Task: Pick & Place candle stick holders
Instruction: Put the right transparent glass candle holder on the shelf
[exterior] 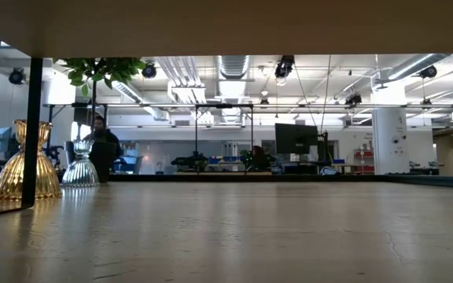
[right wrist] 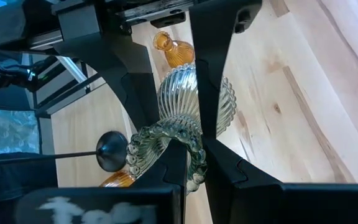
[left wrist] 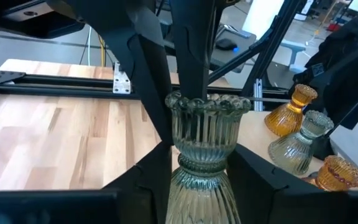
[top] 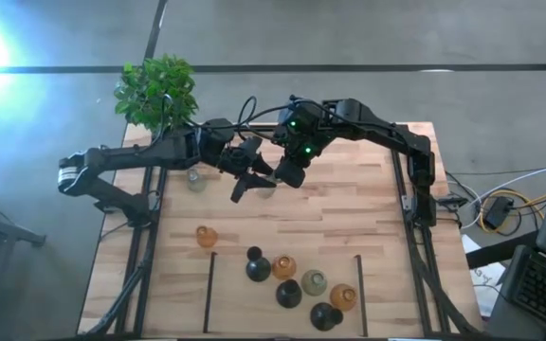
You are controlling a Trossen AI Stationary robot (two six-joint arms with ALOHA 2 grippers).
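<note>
The lifted holder's rim (left wrist: 227, 103) is pinched in my right gripper, so that gripper should open and move back before my left gripper carries the holder toward the standing pale one (top: 195, 181).
A pale green-grey ribbed candle stick holder (top: 266, 181) is held over the table's far middle, between my two grippers. My left gripper (top: 252, 180) comes at it from the left and is shut on it. My right gripper (top: 281, 176) comes from the right and is shut on it too. Another pale holder (top: 195, 178) and an amber one (top: 206, 237) stand on their bases at the left. Several black, amber and pale holders (top: 288, 294) stand grouped near the front edge. My left gripper has its two fingers on either side of the holder's narrow neck (left wrist: 202, 163), just under the flared cup, and lies across it. The holder shows nowhere at table height in the low view, so it is lifted clear. My right gripper pinches the scalloped rim (right wrist: 178, 144) of the holder's cup. One finger seems to be inside the mouth and one outside. Its fingers (left wrist: 190, 62) come at the rim from the end opposite the bulb base (right wrist: 191, 93).
A black pot with a green plant (top: 157, 90) stands at the far left corner. Two thin black strips (top: 211, 289) (top: 358, 294) flank the group of holders by the front edge. Bare wood (top: 349, 199) lies at the middle and right. A person (exterior: 101, 149) stands in the room behind.
</note>
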